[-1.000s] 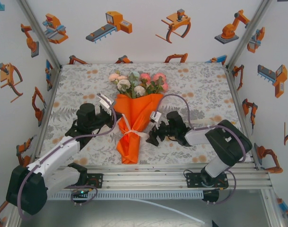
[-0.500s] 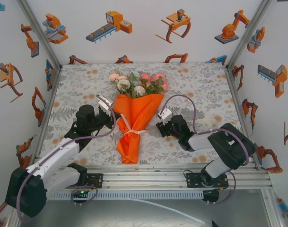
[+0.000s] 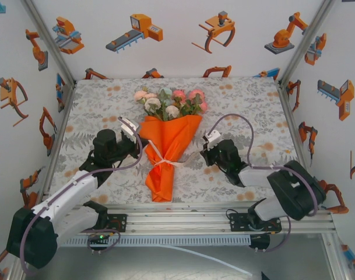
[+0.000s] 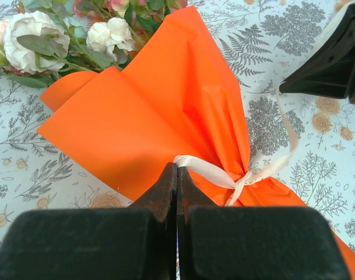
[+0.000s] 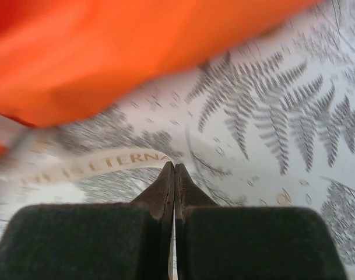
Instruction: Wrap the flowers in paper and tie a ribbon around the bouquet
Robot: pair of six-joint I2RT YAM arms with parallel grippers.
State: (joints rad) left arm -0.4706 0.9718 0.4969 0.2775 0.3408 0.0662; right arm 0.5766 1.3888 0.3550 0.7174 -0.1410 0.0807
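Note:
I keep carrying the lettered tail [image 4: 291,139] with my right gripper over the orange paper [image 3: 178,129] and let it go near my left gripper, as the tail runs free from the knot.
The bouquet [image 3: 167,149] lies in the middle of the table, an orange paper [image 4: 148,111] cone with its flowers [image 3: 171,104] at the far, wide end. The cream ribbon [image 3: 161,163] is knotted round the cone's narrow waist. My left gripper [image 3: 140,150] is just left of the cone, shut on the ribbon's left end [image 4: 209,170], which runs from my fingertips [image 4: 177,166] to the knot. On the cone's right, my right gripper [image 3: 202,158] is shut on the lettered right tail [image 5: 90,166], which leaves my fingertips [image 5: 174,166] over the cloth.
A leaf-print tablecloth [image 3: 253,105] covers the table. White walls with robot stickers [image 3: 139,29] close in the left, far and right sides. An aluminium rail [image 3: 183,216] carrying both arm bases runs along the near edge.
My right gripper has moved right and a little farther from the cone's narrow end, and has shut on the ribbon's right tail. The left arm and the bouquet have stayed put.

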